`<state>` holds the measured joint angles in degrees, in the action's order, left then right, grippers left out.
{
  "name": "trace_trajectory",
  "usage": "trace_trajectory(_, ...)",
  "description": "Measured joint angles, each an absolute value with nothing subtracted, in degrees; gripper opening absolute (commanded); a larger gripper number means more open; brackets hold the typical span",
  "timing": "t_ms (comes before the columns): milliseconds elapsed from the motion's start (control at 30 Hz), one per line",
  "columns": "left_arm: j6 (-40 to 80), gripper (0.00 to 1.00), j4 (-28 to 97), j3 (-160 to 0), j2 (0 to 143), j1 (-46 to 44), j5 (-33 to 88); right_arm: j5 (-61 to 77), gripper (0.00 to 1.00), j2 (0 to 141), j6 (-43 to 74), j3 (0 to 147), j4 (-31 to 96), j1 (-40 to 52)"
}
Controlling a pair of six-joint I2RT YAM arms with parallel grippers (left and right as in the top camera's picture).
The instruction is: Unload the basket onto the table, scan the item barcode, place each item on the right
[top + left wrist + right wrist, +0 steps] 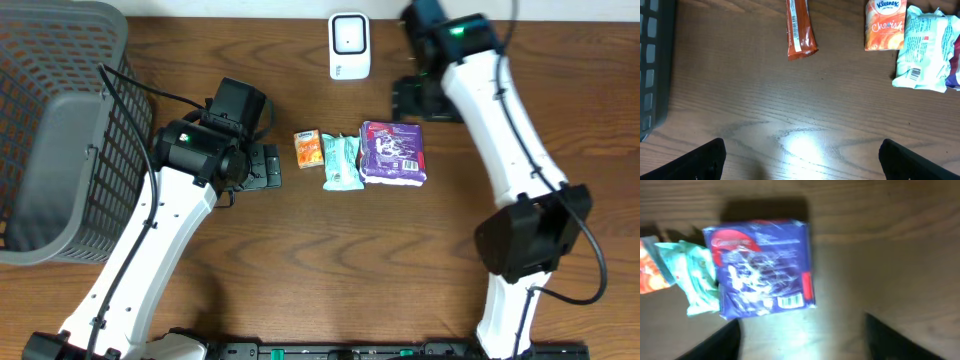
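My right gripper should first drag the purple pack clear (393, 153), because the purple pack lies tight (360, 161) against the teal pack. It should then open again and take the purple pack for scanning.
Three packs lie in a row mid-table: an orange Kleenex pack (307, 148) (884, 25), a teal pack (341, 160) (922, 50), and a purple pack (393, 152) (762, 270) with its barcode (791, 301) facing up. A red-brown bar (799, 27) shows only in the left wrist view. The white scanner (349, 45) stands at the far edge. My left gripper (262, 167) (802, 160) is open over bare wood left of the packs. My right gripper (425, 98) (802, 340) is open just beyond the purple pack, holding nothing; its view is blurred.
A large grey plastic basket (60, 130) fills the table's left side, its edge (652, 65) showing in the left wrist view. Bare wooden table (350, 260) stretches in front of the packs.
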<state>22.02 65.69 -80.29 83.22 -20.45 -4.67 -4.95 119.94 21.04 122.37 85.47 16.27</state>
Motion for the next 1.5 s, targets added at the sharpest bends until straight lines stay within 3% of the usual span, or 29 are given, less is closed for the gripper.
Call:
trace_trajectory(67, 22.0, 0.98, 65.7, -80.3, 83.2, -20.4, -4.7, -2.1, 0.26, 119.9, 19.6, 121.5, 85.3, 13.7)
trace_trajectory(133, 22.0, 0.98, 65.7, -80.3, 83.2, -20.4, -4.7, 0.2, 0.17, 119.9, 18.5, 120.1, 84.3, 12.4)
trace_trajectory(433, 22.0, 0.98, 65.7, -80.3, 83.2, -20.4, -4.7, 7.7, 0.07, 119.9, 16.8, 106.0, 69.5, 15.6)
trace_trajectory(767, 22.0, 0.98, 65.7, -80.3, 83.2, -20.4, -4.7, 4.8, 0.12, 119.9, 19.6, 95.0, 62.8, 17.8)
trace_trajectory(867, 22.0, 0.98, 65.7, -80.3, 83.2, -20.4, -4.7, 3.6, 0.14, 119.9, 19.9, 95.3, 64.8, 16.6)
trace_trajectory(1067, 22.0, 0.98, 65.7, -80.3, 83.2, -20.4, -4.7, 3.3, 0.28, 119.9, 19.1, 102.6, 73.8, 11.8)
trace_trajectory(1300, 22.0, 0.98, 65.7, -80.3, 83.2, -20.4, -4.7, 6.6, 0.30, 119.9, 17.3, 108.2, 76.4, 12.4)
trace_trajectory(1500, 22.0, 0.98, 65.7, -80.3, 83.2, -20.4, -4.7, 7.0, 0.34, 119.9, 17.3, 106.5, 71.2, 15.5)
